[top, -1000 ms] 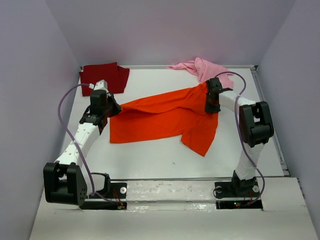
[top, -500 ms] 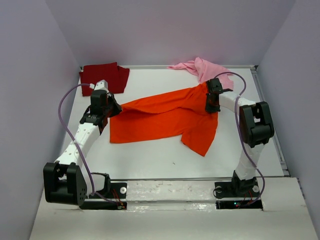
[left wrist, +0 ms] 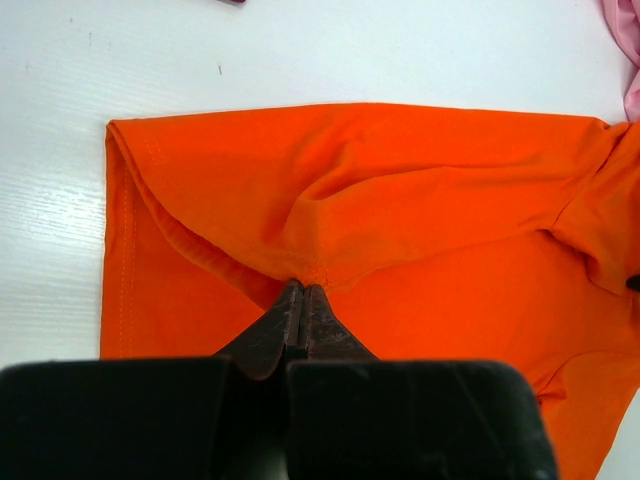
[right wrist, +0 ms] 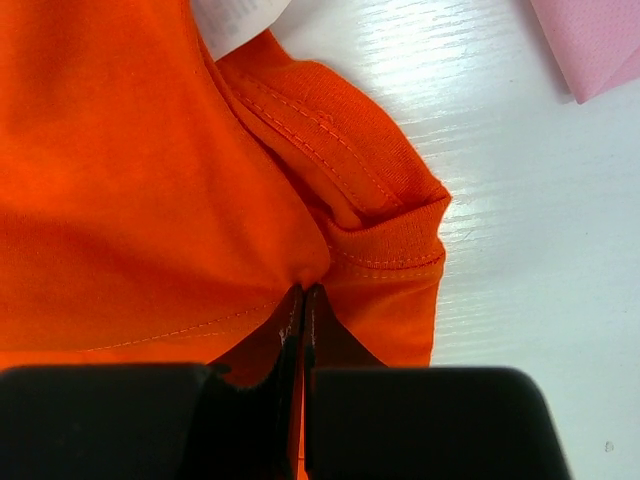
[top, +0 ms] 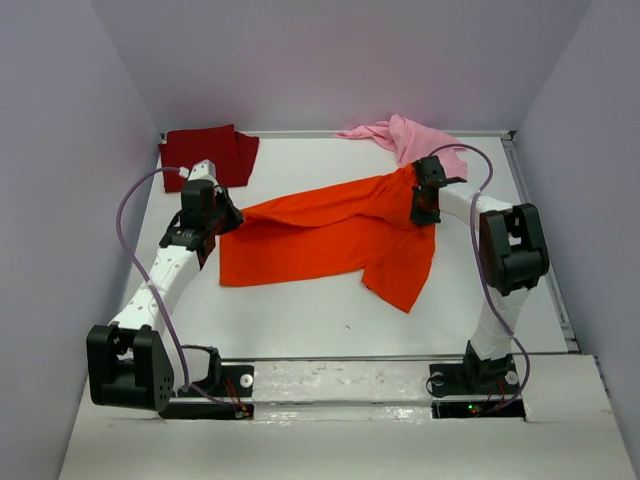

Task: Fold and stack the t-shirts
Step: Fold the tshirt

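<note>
The orange t-shirt's flap [left wrist: 335, 195] wrinkles at an angle between both grippers. My right gripper should open while my left gripper pulls it back toward the dark red t-shirt [top: 212, 152].
The orange t-shirt [top: 330, 235] lies spread across the middle of the table, wrinkled, one flap trailing toward the front right. My left gripper [top: 232, 215] pinches its left edge, shut on a fold of orange cloth [left wrist: 330, 215] that puckers at the fingertips [left wrist: 302, 292]. My right gripper [top: 418, 200] is shut on the orange t-shirt [right wrist: 150, 180] beside its ribbed collar [right wrist: 385, 235], at the shirt's far right end. The dark red t-shirt [top: 210, 153] lies folded at the back left corner. At the back right lies the pink t-shirt [top: 405, 135] in a crumpled heap, its edge showing in both wrist views [right wrist: 590, 45] [left wrist: 630, 60].
White table [top: 300, 320] bounded by grey walls on three sides and a metal rail [top: 545, 250] along the right edge. A white label [right wrist: 235, 20] shows inside the orange shirt's collar. Purple cables loop from both arms.
The right gripper's fingers have closed on the cloth by the collar. Neither arm nor the shirts have visibly shifted.
</note>
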Robot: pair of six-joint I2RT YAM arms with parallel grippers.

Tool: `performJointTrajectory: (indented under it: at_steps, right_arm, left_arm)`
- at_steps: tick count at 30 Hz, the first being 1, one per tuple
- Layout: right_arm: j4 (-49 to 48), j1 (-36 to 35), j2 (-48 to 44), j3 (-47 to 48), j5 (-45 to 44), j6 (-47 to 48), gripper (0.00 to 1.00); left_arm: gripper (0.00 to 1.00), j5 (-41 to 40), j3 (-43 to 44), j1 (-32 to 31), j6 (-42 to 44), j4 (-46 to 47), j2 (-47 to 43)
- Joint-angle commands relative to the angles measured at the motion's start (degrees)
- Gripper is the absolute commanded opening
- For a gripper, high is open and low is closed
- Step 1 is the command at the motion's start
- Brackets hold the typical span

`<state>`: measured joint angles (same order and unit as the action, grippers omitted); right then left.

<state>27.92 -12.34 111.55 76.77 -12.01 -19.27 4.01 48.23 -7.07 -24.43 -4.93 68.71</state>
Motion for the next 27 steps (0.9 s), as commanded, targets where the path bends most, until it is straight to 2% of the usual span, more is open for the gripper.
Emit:
performJointTrajectory:
  at_steps: [1, 6, 8, 18, 20, 27]
  right_arm:
    - [0.3, 0.4, -2.8, 2.5, 1.2, 0.1, 0.0]
    - [1.6, 0.4, -1.5, 5.8, 1.6, 0.7, 0.02]
    - [2.0, 0.4, -0.9, 6.6, 2.0, 1.0, 0.09]
    - [2.7, 0.4, 1.2, 8.6, 2.3, 1.1, 0.11]
    - [2.7, 0.4, 1.5, 8.7, 2.8, 1.2, 0.22]
    - [2.7, 0.4, 1.6, 8.8, 3.4, 1.5, 0.33]
  left_arm:
    - [0.0, -0.6, -0.4, -0.2, 1.1, 1.9, -1.8]
    - [0.0, -1.1, -0.3, -0.2, 1.3, 1.8, -1.9]
    - [0.0, -1.2, -0.3, -0.2, 1.3, 1.7, -1.8]
    - [0.0, -1.5, -0.2, -0.2, 1.3, 1.6, -1.8]
    - [0.0, -1.5, -0.2, -0.2, 1.3, 1.5, -1.9]
    - [0.0, -1.4, -0.2, -0.2, 1.3, 1.6, -1.9]
